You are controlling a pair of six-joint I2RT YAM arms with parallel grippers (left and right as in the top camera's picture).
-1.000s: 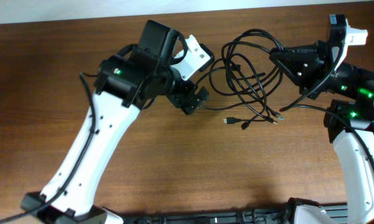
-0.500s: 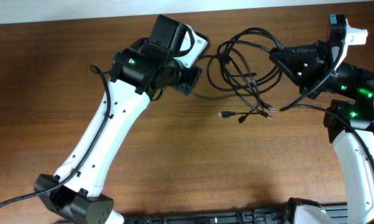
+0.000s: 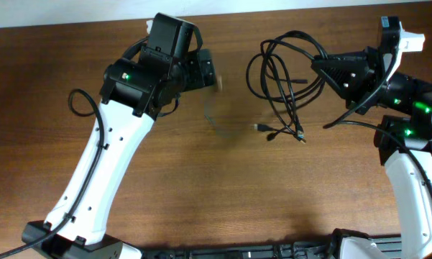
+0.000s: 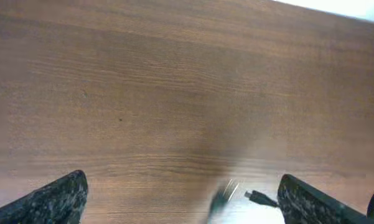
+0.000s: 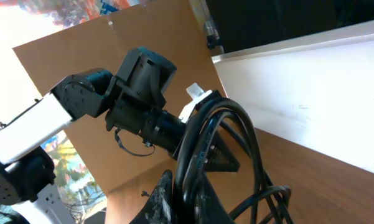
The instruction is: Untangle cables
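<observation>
The piece of black cable holds a round bend next to the robot's left gripper, so the cables [image 4: 261, 198] will stay curved in loops when the robot raises them.
The cables [image 3: 284, 79] are a tangle of thin black loops, hanging from my right gripper [image 3: 320, 68], which is shut on them. Their small plug ends [image 3: 273, 133] trail over the wood. In the right wrist view the fingers [image 5: 168, 199] pinch several strands of the cables [image 5: 218, 124]. My left gripper [image 3: 207, 72] is up at the back of the table, left of the tangle, and open. Its fingers [image 4: 56, 199] stand wide apart in the left wrist view, with a small plug [image 4: 258, 198] and a blurred streak close to the right one. A faint blurred strand [image 3: 212, 119] shows below it.
The wooden table [image 3: 201, 187] ends at a white strip along its far edge [image 3: 72, 14]. The left arm's white link [image 3: 100, 173] crosses the left half. The right arm [image 3: 417, 144] stands at the right edge.
My left gripper has moved up and to the left, away from the tangle. One strand it was at now shows only as a blur. The plug ends have shifted slightly. The right gripper holds still.
</observation>
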